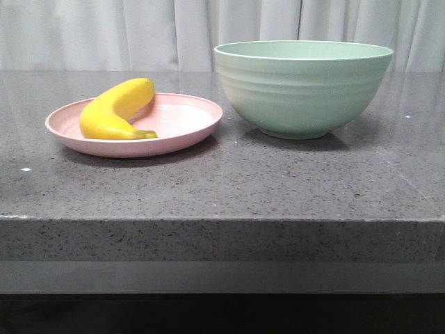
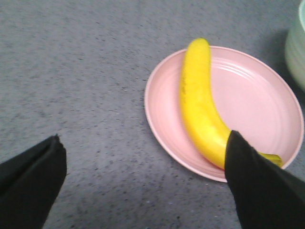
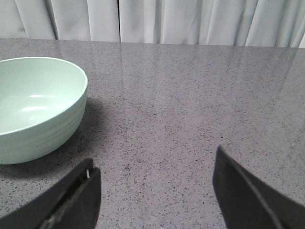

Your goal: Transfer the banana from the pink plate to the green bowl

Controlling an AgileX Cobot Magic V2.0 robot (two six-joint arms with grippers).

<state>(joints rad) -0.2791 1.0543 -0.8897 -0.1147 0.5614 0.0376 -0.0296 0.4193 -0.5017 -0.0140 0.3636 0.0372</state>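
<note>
The banana has its narrow width [image 2: 198, 102] lined up with my left gripper's open fingers, so I'll move toward the banana's middle [image 1: 111, 108] next until they straddle it, then close.
The yellow banana [image 1: 117, 111] lies on the pink plate [image 1: 188, 125] at the left of the grey counter. The green bowl [image 1: 302, 87] stands just right of the plate and looks empty in the right wrist view [image 3: 33, 107]. Neither gripper shows in the front view. In the left wrist view my left gripper [image 2: 145, 143] is open and empty above the counter beside the plate [image 2: 248, 95]; one finger [image 2: 257, 186] overlaps the stem end of the banana [image 2: 198, 100]. In the right wrist view my right gripper [image 3: 155, 164] is open and empty over bare counter, right of the bowl.
The counter's front edge [image 1: 222, 219] runs across the front view. White curtains [image 1: 174, 31] hang behind the counter. The bowl's side [image 2: 298, 52] shows at the edge of the left wrist view.
</note>
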